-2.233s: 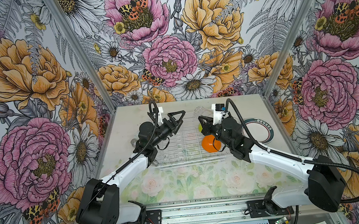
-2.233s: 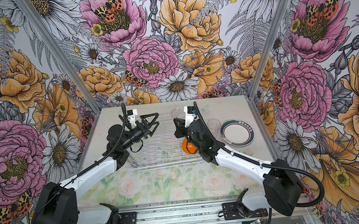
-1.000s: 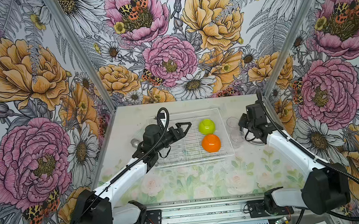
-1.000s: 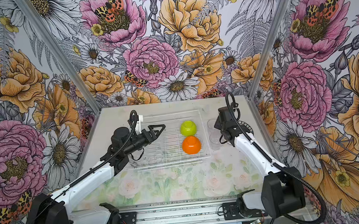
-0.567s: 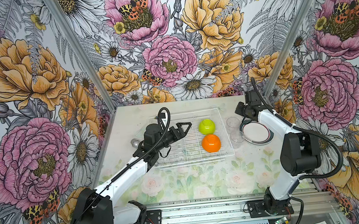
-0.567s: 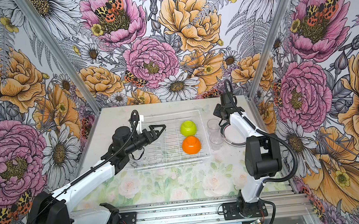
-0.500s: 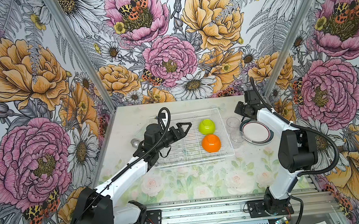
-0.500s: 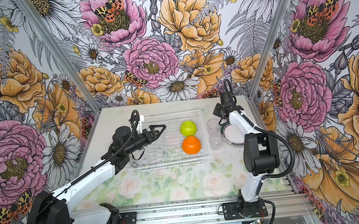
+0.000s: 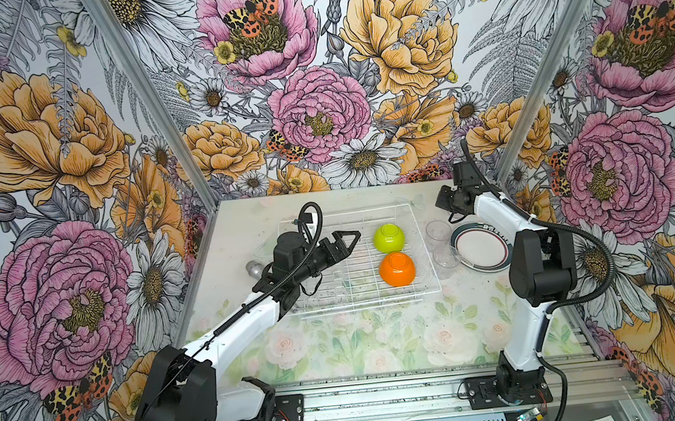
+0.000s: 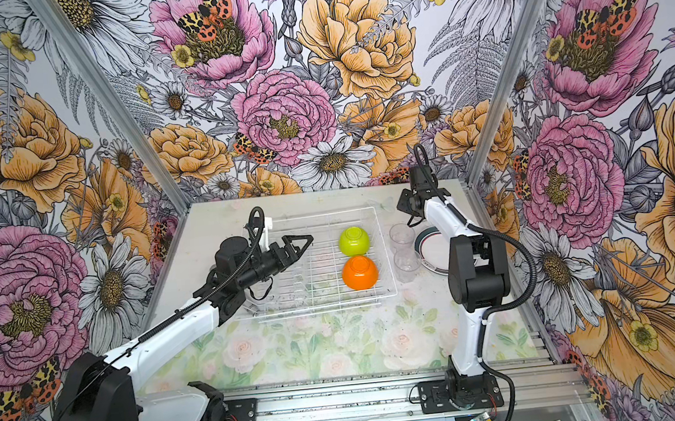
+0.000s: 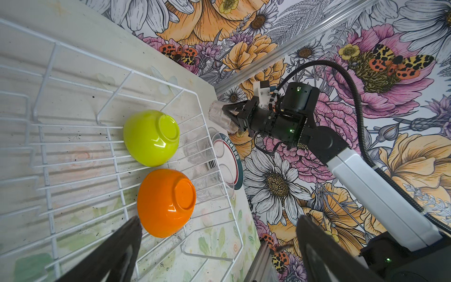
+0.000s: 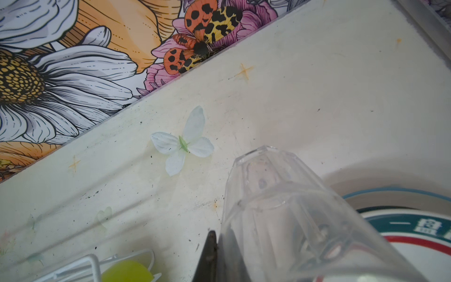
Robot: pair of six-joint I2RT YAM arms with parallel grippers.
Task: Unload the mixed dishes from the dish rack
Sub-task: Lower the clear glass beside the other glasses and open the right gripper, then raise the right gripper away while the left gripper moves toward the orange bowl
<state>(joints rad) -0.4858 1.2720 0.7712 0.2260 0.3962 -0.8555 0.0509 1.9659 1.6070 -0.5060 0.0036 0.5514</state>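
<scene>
My right gripper is holding the clear tumbler with the clear tumbler's base [image 12: 261, 162] pointing down over open tabletop [image 12: 291, 140] beside the plates. It should keep lowering the tumbler until its base stands there, then let go.
The white wire dish rack [image 9: 430, 291] [image 10: 389, 294] lies mid-table. A lime-green bowl [image 9: 388, 238] [image 11: 151, 136] and an orange bowl [image 9: 397, 269] [image 11: 166, 202] sit upside down in its right part. My left gripper [image 9: 346, 240] [image 11: 218, 227] hovers open over the rack, left of the bowls, with nothing between its fingers. My right gripper [image 9: 441, 202] [image 12: 219, 244] is at the far right of the table, just past the rack's far right corner. It is shut on the wall of a clear tumbler [image 12: 280, 207] [image 11: 219, 117], held above the table.
Right of the rack two clear tumblers [image 9: 437, 230] [image 9: 444, 254] stand beside stacked dark-rimmed plates [image 9: 481, 247] [image 12: 402, 232]. A grey metal cylinder [image 9: 254, 268] lies left of the rack, behind my left arm. Walls close in behind and on both sides.
My right gripper has carried the tumbler from by the plates, right of the rack, toward the back of the table. The left gripper has stayed open over the rack.
</scene>
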